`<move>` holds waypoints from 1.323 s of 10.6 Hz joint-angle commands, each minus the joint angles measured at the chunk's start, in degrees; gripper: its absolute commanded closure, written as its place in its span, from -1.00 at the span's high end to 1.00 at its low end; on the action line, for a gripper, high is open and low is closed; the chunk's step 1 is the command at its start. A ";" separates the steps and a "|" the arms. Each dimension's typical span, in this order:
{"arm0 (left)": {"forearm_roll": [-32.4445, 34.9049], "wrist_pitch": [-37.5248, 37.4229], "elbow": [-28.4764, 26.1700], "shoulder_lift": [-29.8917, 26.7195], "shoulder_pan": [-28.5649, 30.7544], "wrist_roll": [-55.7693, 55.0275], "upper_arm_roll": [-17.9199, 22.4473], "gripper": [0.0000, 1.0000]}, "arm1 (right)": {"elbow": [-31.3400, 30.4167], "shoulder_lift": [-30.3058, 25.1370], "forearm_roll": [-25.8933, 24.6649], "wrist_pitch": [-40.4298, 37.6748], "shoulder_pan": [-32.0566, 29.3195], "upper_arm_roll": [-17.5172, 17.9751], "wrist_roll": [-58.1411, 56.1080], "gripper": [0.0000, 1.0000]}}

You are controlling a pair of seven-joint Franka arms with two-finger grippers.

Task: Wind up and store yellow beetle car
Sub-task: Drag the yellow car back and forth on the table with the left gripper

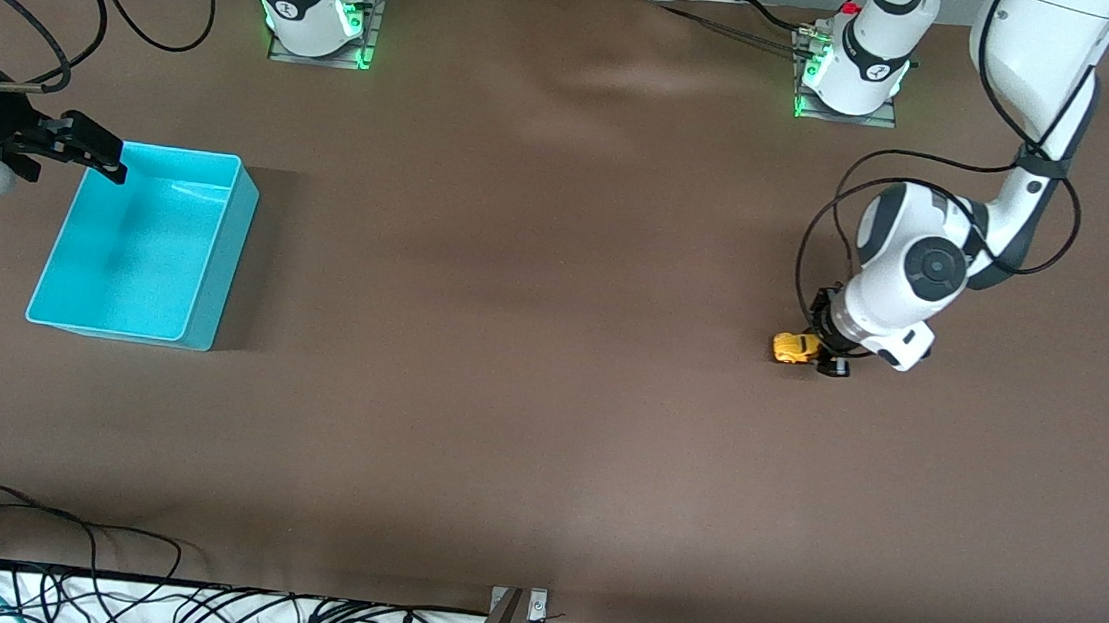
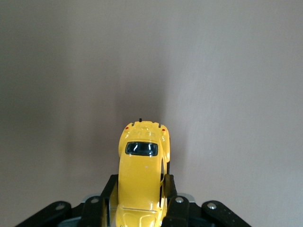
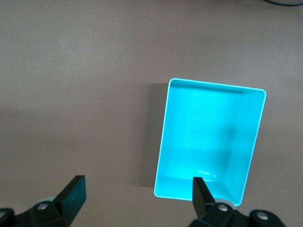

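Note:
The turquoise bin (image 1: 149, 242) is a long way from the yellow beetle car, so my left gripper should drag the car (image 1: 794, 349) back first and then let it go toward the bin.
The yellow beetle car (image 1: 796, 348) is a tiny rounded toy with dark windows, low at the brown tabletop toward the left arm's end. My left gripper (image 1: 818, 354) is shut on it. In the left wrist view the black fingers (image 2: 169, 189) press both flanks of the car (image 2: 142, 165), whose other end sticks out past them. My left gripper (image 2: 140, 191) holds nothing else. My right gripper (image 1: 101, 154) hangs open and empty over the rim of the turquoise bin (image 1: 133, 255), its fingertips (image 3: 73, 194) wide apart in the right wrist view.
The turquoise bin (image 3: 203, 132) is empty and stands at the right arm's end of the table. Both arm bases (image 1: 314, 19) stand along the table's edge farthest from the front camera. Cables (image 1: 38, 588) lie past the near edge.

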 commanded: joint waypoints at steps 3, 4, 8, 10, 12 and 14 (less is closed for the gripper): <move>1.20 -0.55 2.24 3.45 -1.28 -4.72 -0.85 -1.00 | -0.54 -0.61 -0.69 0.24 -0.02 0.20 -0.14 1.00; 1.55 0.50 2.32 4.59 -0.58 -4.55 -0.85 -1.00 | -0.54 -0.61 -0.69 0.24 -0.02 0.20 -0.14 1.00; 2.43 0.86 2.24 5.39 4.06 1.14 -0.50 -1.00 | -0.54 -0.61 -0.69 0.15 -0.02 0.20 -0.14 1.00; 2.43 0.60 2.06 5.92 7.41 7.28 -0.41 -1.00 | -0.54 -0.61 -0.69 0.15 -0.02 0.20 -0.14 1.00; 2.52 0.51 2.06 6.19 10.05 11.69 -0.33 -1.00 | -0.54 -0.61 -0.69 0.15 -0.02 0.20 -0.14 1.00; 2.52 0.16 2.06 6.19 13.03 15.22 -0.24 -1.00 | -0.54 -0.61 -0.69 0.15 -0.02 0.20 -0.14 1.00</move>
